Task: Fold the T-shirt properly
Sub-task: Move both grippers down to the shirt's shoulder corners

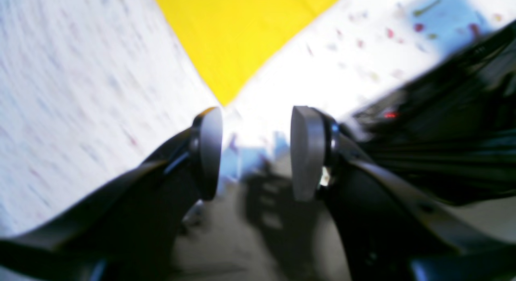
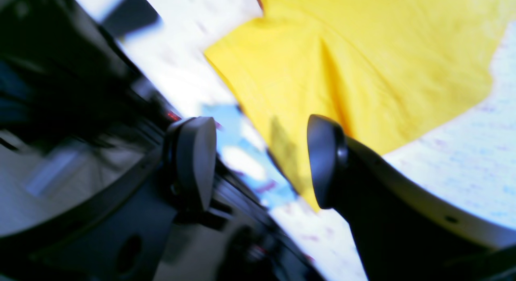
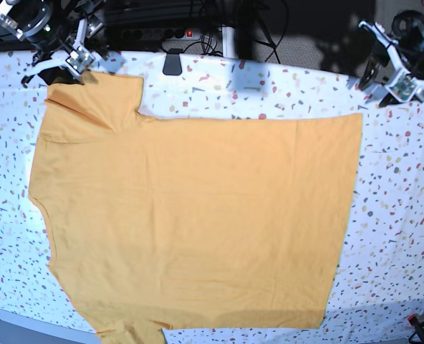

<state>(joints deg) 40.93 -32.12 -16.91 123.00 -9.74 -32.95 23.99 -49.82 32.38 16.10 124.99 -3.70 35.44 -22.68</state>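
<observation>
My left gripper is heading with open fingers toward the T-shirt's near hem corner point(image 3: 356, 120), which lies flat and points at them. It should go to that corner next and close on the cloth there.
The mustard-orange T-shirt point(image 3: 198, 215) lies spread flat on the table, one sleeve pointing to the near right corner and its hem on the left. My right gripper point(image 3: 79, 61) hovers open just above the near edge of that sleeve. In the right wrist view the sleeve point(image 2: 363, 63) sits beyond the open right gripper point(image 2: 260, 162), with nothing between the pads. My left gripper point(image 3: 398, 86) hangs open past the shirt's near left corner. The left wrist view shows that corner point(image 1: 238, 35) ahead of the empty, open left gripper point(image 1: 256, 152).
A white speckled tablecloth point(image 3: 398, 215) covers the table. A small black object point(image 3: 172, 63) lies at the near edge, with cables and dark equipment point(image 3: 198, 21) beside it. The table's far edge runs just beyond the shirt's far side.
</observation>
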